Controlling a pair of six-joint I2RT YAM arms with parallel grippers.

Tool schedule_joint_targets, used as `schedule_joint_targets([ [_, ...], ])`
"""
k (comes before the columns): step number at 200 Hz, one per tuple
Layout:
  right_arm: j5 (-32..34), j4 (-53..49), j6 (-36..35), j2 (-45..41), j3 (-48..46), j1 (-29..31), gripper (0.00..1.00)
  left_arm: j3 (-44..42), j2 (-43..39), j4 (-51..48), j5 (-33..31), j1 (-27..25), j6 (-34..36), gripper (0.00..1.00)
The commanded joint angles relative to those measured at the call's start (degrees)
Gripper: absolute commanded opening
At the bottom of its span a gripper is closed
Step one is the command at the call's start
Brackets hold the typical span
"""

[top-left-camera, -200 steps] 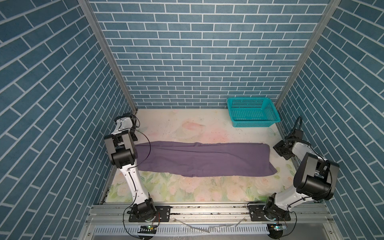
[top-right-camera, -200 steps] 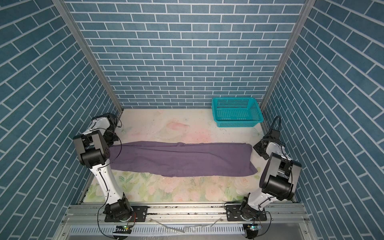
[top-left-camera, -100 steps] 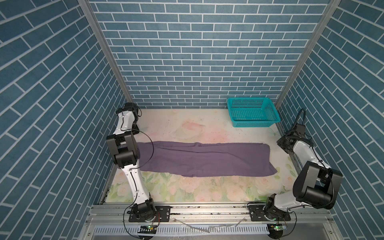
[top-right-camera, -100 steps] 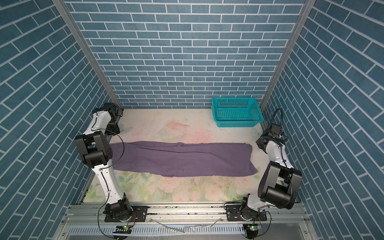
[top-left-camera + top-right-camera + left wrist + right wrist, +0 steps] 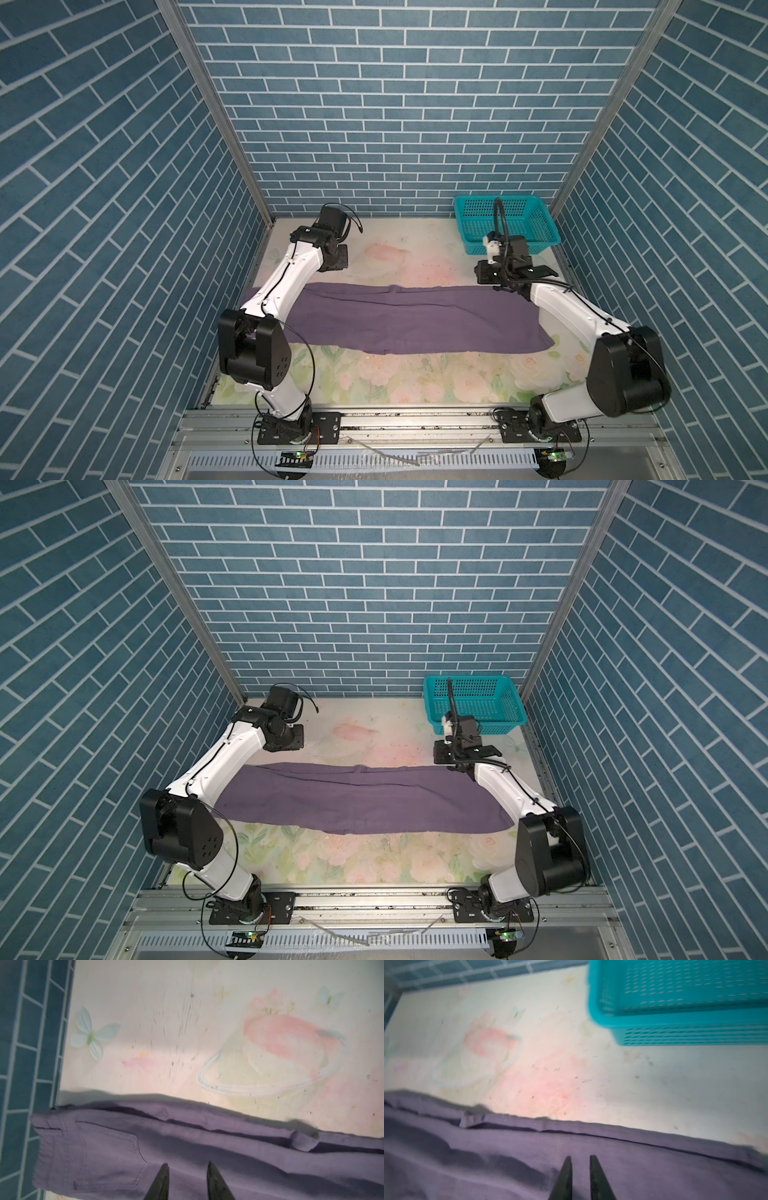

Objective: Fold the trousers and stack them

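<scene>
I should pull the upper leg's middle (image 5: 398, 296) over the lower leg's far edge (image 5: 357, 286) with my right gripper before the next fold, because the upper leg stops short of that edge.
The dusty-purple trousers (image 5: 415, 320) (image 5: 365, 800) lie flat in a long band across the floral table, waistband and back pocket at the left end. My left gripper (image 5: 337, 266) (image 5: 293, 744) hangs raised over the far edge near that end. In the left wrist view it (image 5: 187, 1167) stands open above the cloth (image 5: 207, 1147) beside the pocket, holding nothing. My right gripper (image 5: 488, 277) (image 5: 444, 757) hovers over the far edge near the right end. In the right wrist view it (image 5: 580, 1159) shows a narrow gap over the cloth (image 5: 508, 1157), empty.
A teal mesh basket (image 5: 536, 246) (image 5: 494, 727) (image 5: 675, 1020) stands at the back right corner, just behind the right gripper. Blue brick walls close in three sides. Bare floral table (image 5: 395, 386) lies in front of the trousers and behind them.
Both arms left the ends of the trousers, swung back, and now reach inward over the far edge. Both grippers went from shut to partly open. The trousers have not moved.
</scene>
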Motion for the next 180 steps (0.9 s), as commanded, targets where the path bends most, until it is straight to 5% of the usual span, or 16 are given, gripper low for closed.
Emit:
schedule_joint_targets([
  [1, -3.6, -0.7, -8.8, 7.8, 7.7, 5.7, 0.22, -7.2, -6.3, -0.3, -0.2, 1.2, -4.7, 0.37],
  [32, -6.8, -3.7, -12.1, 19.8, 18.8, 11.3, 0.31, -15.7, -15.3, -4.5, -4.2, 3.3, -8.8, 0.45],
  [68, -10.4, -10.5, -16.3, 31.2, 31.4, 16.3, 0.32, -25.3, -21.4, -6.7, -1.3, 9.5, -13.0, 0.45],
  [104, -13.2, -11.5, -17.7, 34.9, 36.0, 19.4, 0.11, -33.3, -24.5, -3.8, 1.0, 13.5, -15.9, 0.53],
  [125, -15.5, -11.5, -17.9, 36.2, 38.0, 20.5, 0.09, -36.7, -23.4, -1.1, 4.0, 15.5, -16.8, 0.53],
  [180, -16.3, -14.2, -20.0, 43.0, 43.4, 22.4, 0.27, -39.9, -19.6, 3.2, 3.8, 16.6, -17.0, 0.61],
])
